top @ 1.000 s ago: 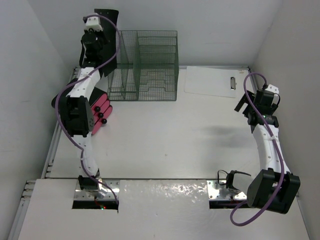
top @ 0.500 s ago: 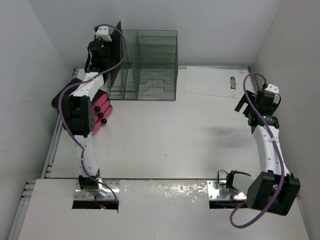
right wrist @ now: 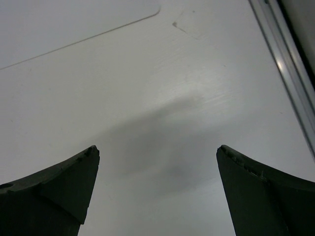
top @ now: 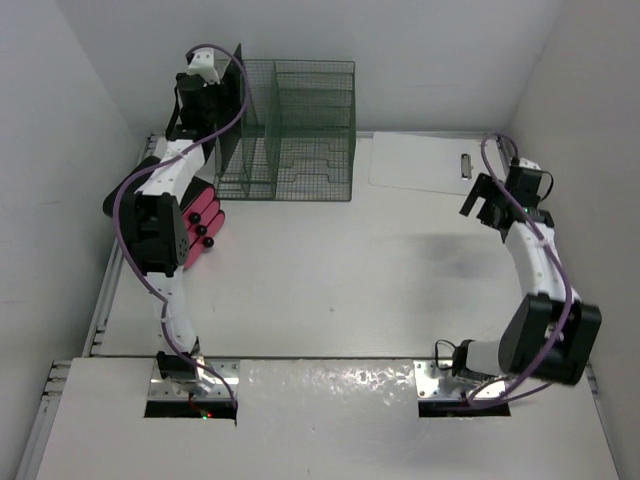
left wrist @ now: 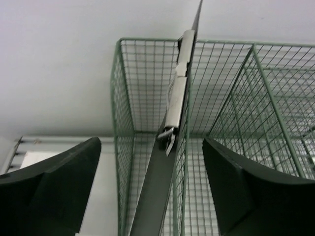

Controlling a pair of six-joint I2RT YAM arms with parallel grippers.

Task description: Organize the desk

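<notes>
I should first use my right gripper to drag the white clipboard (top: 415, 163) closer by its metal clip (top: 466, 166), because the clipboard lies flat at the back, far from my left gripper.
The desk (top: 330, 285) is a white tabletop between white walls. At its back stands a green wire-mesh organizer (top: 300, 130) (left wrist: 236, 108). A black clipboard (top: 238, 100) (left wrist: 157, 196) with a metal clip stands on edge in the organizer's leftmost slot. My left gripper (top: 203, 92) (left wrist: 151, 142) is open, its fingers either side of the board's edge and apart from it. At the right, above bare desk (right wrist: 172, 88), my right gripper (top: 483, 208) (right wrist: 157, 148) is open and holds nothing.
A white clipboard (top: 420, 163) (right wrist: 64, 24) lies flat at the back right, just beyond the right gripper. Pink items with black caps (top: 200, 225) lie by the left arm. A metal rail (right wrist: 290, 73) runs along the desk's right edge.
The left gripper carried the black clipboard right into the organizer's left slot and then opened, letting it go. The right arm swung its wrist toward the back left.
</notes>
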